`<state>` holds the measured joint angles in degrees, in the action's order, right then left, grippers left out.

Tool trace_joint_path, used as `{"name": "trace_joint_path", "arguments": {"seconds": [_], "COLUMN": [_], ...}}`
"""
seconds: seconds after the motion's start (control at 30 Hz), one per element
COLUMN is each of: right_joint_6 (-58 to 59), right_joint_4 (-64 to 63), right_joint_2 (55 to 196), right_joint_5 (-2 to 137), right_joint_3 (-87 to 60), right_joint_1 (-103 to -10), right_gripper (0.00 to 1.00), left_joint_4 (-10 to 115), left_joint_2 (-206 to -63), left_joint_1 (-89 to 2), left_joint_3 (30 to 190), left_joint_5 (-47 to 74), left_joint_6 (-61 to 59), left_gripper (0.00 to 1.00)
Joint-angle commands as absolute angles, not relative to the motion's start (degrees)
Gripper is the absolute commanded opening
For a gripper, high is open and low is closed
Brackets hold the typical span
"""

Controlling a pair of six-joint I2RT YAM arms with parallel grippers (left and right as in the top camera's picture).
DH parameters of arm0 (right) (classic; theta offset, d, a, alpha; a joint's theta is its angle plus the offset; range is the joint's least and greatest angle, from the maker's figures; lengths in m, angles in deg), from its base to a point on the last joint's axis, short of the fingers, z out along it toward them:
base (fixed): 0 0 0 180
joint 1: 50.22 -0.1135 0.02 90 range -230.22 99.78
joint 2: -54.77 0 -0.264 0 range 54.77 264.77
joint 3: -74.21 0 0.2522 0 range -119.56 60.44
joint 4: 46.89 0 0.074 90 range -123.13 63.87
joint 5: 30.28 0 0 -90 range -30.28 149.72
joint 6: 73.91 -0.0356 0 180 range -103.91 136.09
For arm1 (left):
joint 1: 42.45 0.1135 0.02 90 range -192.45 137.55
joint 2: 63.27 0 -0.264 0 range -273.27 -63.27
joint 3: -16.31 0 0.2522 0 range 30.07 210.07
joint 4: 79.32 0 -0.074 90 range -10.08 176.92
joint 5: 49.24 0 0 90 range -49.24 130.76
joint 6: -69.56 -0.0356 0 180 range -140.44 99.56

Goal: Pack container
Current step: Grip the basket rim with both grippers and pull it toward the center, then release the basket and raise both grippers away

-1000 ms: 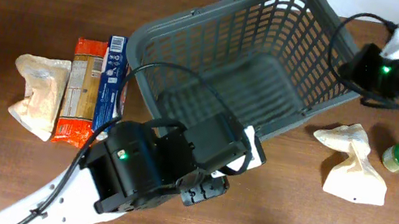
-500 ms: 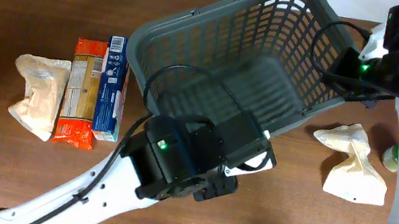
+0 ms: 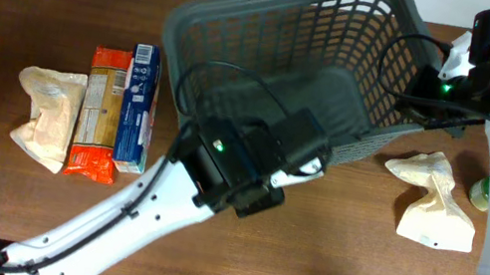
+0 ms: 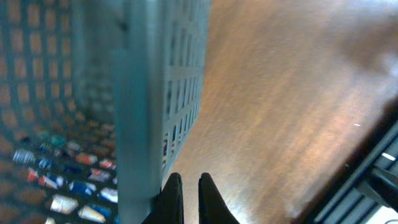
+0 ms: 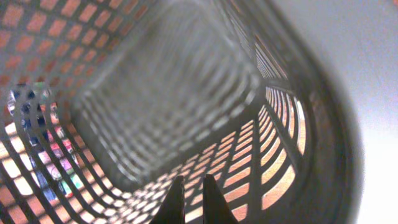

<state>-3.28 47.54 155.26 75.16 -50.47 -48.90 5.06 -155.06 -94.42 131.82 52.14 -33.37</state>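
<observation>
The container [image 3: 315, 54] is standing crooked and my right gripper is at the container's rim. I should straighten the container and move both grippers away before I take the blue box [image 3: 136, 110].
The dark grey slotted container [image 3: 290, 54] stands tilted at the back middle of the table, its opening turned up and to the right. My left gripper [image 3: 314, 160] is at its near wall. In the left wrist view the left gripper [image 4: 186, 182] is shut and empty, with its fingers against the outside of the container's wall [image 4: 146, 112] and bare table in the thin gap between them. My right gripper [image 3: 420, 87] is at the container's right rim. In the right wrist view the right gripper [image 5: 191, 182] is shut and points into the container [image 5: 161, 93].
A pale bag [image 3: 46, 118], an orange packet [image 3: 97, 127] and a blue box [image 3: 137, 103] lie side by side at the left. Another pale bag [image 3: 436, 204] and a green-capped bottle [image 3: 486, 190] are at the right, below the right arm. Wall edge runs along the back.
The container has shifted back and to the right and turned clockwise, so it sits straighter. My left arm has moved down along with its near wall. My right arm swung in to the right rim.
</observation>
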Motion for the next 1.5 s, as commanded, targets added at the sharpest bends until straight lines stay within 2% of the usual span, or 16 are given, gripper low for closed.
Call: {"name": "trace_joint_path", "arguments": {"seconds": [0.0, 0.33, 0.53, 0.63, 0.8, 0.87, 0.97, 1.1, 1.2, 1.3, 1.47], "right_joint_6": [-2.1, 0.3, 1.3, 2.4, 2.1, 0.0, -2.5, -2.9, -4.0, -4.0, -3.9], "right_joint_4": [48.5, 50.5, 49.4, 48.6, 49.0, 49.5, 51.1, 50.7, 51.0, 51.0, 50.9], "right_joint_2": [155.2, 155.2, 154.1, 152.2, 151.2, 151.2, 152.1, 155.8, 160.2, 165.1, 171.4], "right_joint_5": [73.8, 73.9, 75.3, 75.2, 71.1, 67.3, 61.7, 60.9, 61.1, 63.0, 68.4], "right_joint_3": [-51.4, -51.4, -53.1, -58.8, -73.5, -75.6, -75.4, -75.2, -75.2, -75.2, -75.2], "right_joint_1": [-49.5, -49.5, -49.5, -49.4, -49.4, -49.4, -49.3, -45.2, -40.9, -38.1, -38.6], "right_gripper": [0.04, 0.04, 0.04, 0.04, 0.04, 0.04, 0.04, 0.04, 0.04, 0.04, 0.04], "left_joint_4": [5.9, 10.0, 9.5, 8.3, 7.6, 7.6, 6.8, 4.2, 3.5, 3.5, 3.5], "left_joint_2": [-155.1, -155.1, -153.6, -150.6, -143.4, -140.4, -137.4, -135.9, -135.9, -136.0, -136.0], "left_joint_1": [-89.6, -80.8, -80.6, -80.6, -79.8, -77.8, -72.7, -61.8, -57.0, -55.4, -55.3], "left_joint_3": [132.2, 132.2, 132.8, 134.9, 138.1, 138.1, 138.1, 138.1, 138.0, 138.0, 137.9], "left_joint_5": [54.3, 54.1, 54.1, 54.3, 61.3, 63.8, 66.3, 67.8, 67.6, 67.6, 67.6], "left_joint_6": [-34.3, -34.3, -33.9, -33.3, -28.2, -26.7, -25.2, -22.8, -22.6, -22.6, -22.6], "left_gripper": [0.02, 0.02, 0.02, 0.02, 0.02, 0.04, 0.12, 0.12, 0.12, 0.12, 0.12]}}
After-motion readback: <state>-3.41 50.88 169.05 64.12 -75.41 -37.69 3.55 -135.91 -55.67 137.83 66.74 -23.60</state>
